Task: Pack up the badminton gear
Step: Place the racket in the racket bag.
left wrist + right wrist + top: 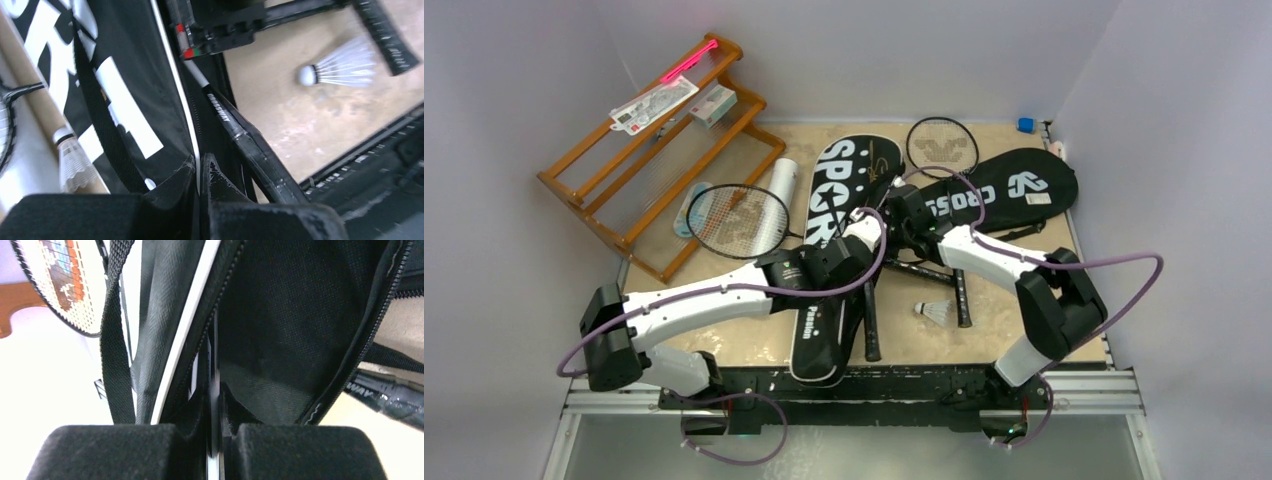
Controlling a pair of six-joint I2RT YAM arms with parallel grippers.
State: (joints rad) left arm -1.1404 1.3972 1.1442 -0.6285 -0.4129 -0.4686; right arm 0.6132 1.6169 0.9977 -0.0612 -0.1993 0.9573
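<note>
My right gripper is holding the racket's stem, and the racket's handle (pixel 872 335) is outside the bag's opening. My right gripper should take the handle (pixel 870 300) and tuck it inside the bag.
A long black bag (pixel 824 205) with white lettering lies in the middle of the table. My left gripper (pixel 861 238) is shut on its white-piped edge (pixel 196 150) and holds the opening apart. My right gripper (pixel 894 215) is shut on a thin racket shaft (pixel 214 385) at the bag's mouth. That racket's handle (pixel 871 322) points toward the arm bases; its shaft also shows in the left wrist view (pixel 222 107). A second bag (pixel 1009 188) lies at the right. A shuttlecock (pixel 936 312) lies near the front, also in the left wrist view (pixel 340 67).
A racket head (pixel 736 220) lies left of the bag, another (pixel 941 146) at the back. A white tube (pixel 781 180) lies by the orange rack (pixel 659 150). Another handle (pixel 962 290) lies near the shuttlecock. A second shuttlecock (pixel 75 162) lies left of the bag.
</note>
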